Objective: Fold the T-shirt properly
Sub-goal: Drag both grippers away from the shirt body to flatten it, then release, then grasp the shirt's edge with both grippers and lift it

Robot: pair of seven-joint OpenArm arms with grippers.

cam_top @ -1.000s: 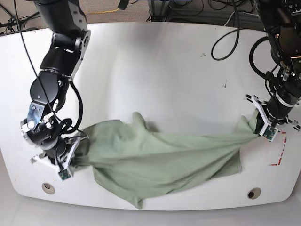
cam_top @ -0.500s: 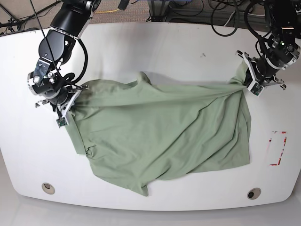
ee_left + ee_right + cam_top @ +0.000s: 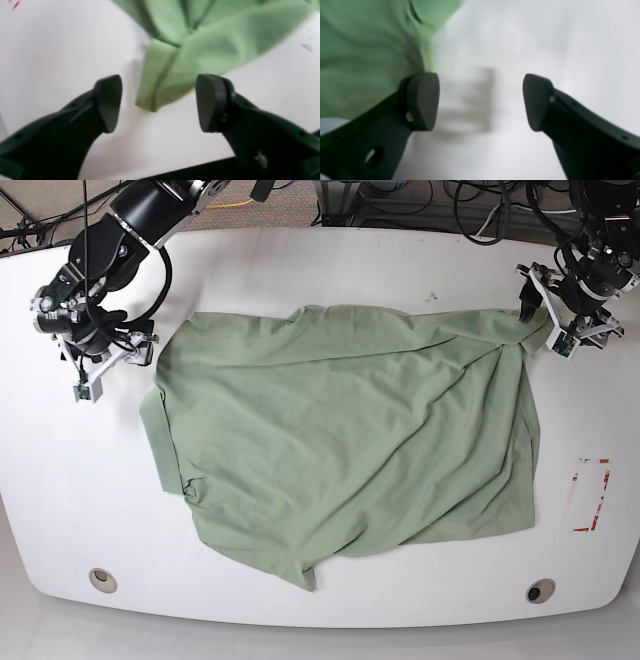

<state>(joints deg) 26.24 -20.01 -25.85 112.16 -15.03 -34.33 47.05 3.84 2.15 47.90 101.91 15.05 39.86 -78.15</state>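
The pale green T-shirt (image 3: 345,420) is lying loose on the smooth white table, so its far tip (image 3: 303,572) will be dragged along when I lift and pull the near corners.
The pale green T-shirt (image 3: 340,440) lies spread over the middle of the white table (image 3: 300,280), wrinkled, with a fold running across its right half. My left gripper (image 3: 548,322) hovers at the shirt's far right corner. In the left wrist view the left gripper (image 3: 160,102) is open, and a corner of the T-shirt (image 3: 162,80) lies loose on the table between its fingers (image 3: 108,102). My right gripper (image 3: 112,372) is just off the shirt's far left corner. In the right wrist view the right gripper (image 3: 480,100) is open over bare table, with the T-shirt (image 3: 370,62) beside its left finger.
Red tape marks (image 3: 590,495) sit on the table near the right edge. Two round holes (image 3: 100,580) (image 3: 540,591) lie along the front edge. Cables (image 3: 480,220) run behind the table's far edge.
Both grippers pulled the shirt's corners toward the far side of the table, then opened and let go. The shirt went from bunched across the middle of the table to spread out.
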